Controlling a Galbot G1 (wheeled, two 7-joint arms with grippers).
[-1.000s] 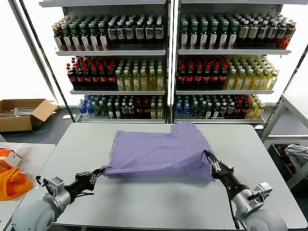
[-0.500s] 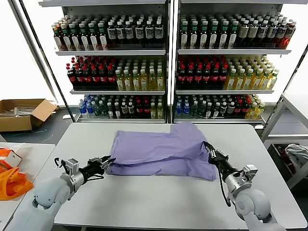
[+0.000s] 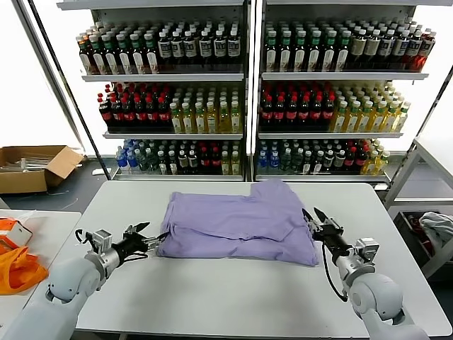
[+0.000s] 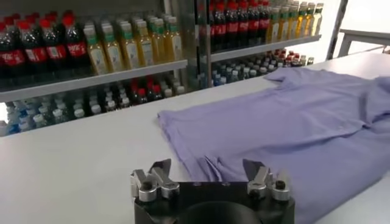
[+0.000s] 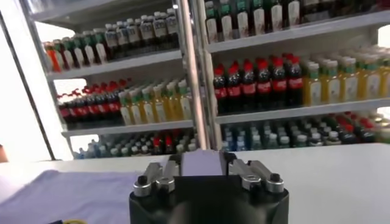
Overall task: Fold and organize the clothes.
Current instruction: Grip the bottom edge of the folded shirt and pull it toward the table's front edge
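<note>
The T-shirt's far side [image 3: 272, 187] is up at the back edge of the table, so the robot's grippers should draw the T-shirt's near corners closer [image 3: 310, 261] before they take its far side to fold.
The clothes here are one lavender T-shirt [image 3: 237, 225], lying folded in flat layers in the middle of the grey table [image 3: 212, 297]. My left gripper [image 3: 144, 236] is open just off the shirt's left edge, low over the table. In the left wrist view the shirt [image 4: 292, 115] lies beyond that gripper [image 4: 208, 173], with nothing between the fingers. At the shirt's right edge my right gripper [image 3: 316, 217] stands open too. In the right wrist view a bit of lavender fabric [image 5: 201, 163] shows between its spread fingers [image 5: 170, 167].
Shelves of bottles [image 3: 241, 99] stand behind the table. A cardboard box [image 3: 35, 166] sits on the floor at far left. Orange fabric [image 3: 18, 269] lies on a side table at left. A pale cloth [image 3: 439, 228] rests in a rack at right.
Both grippers carried the shirt's near edge away from me, then opened and let it go. The fabric has settled flat, and the left gripper has drawn back a little to the left.
</note>
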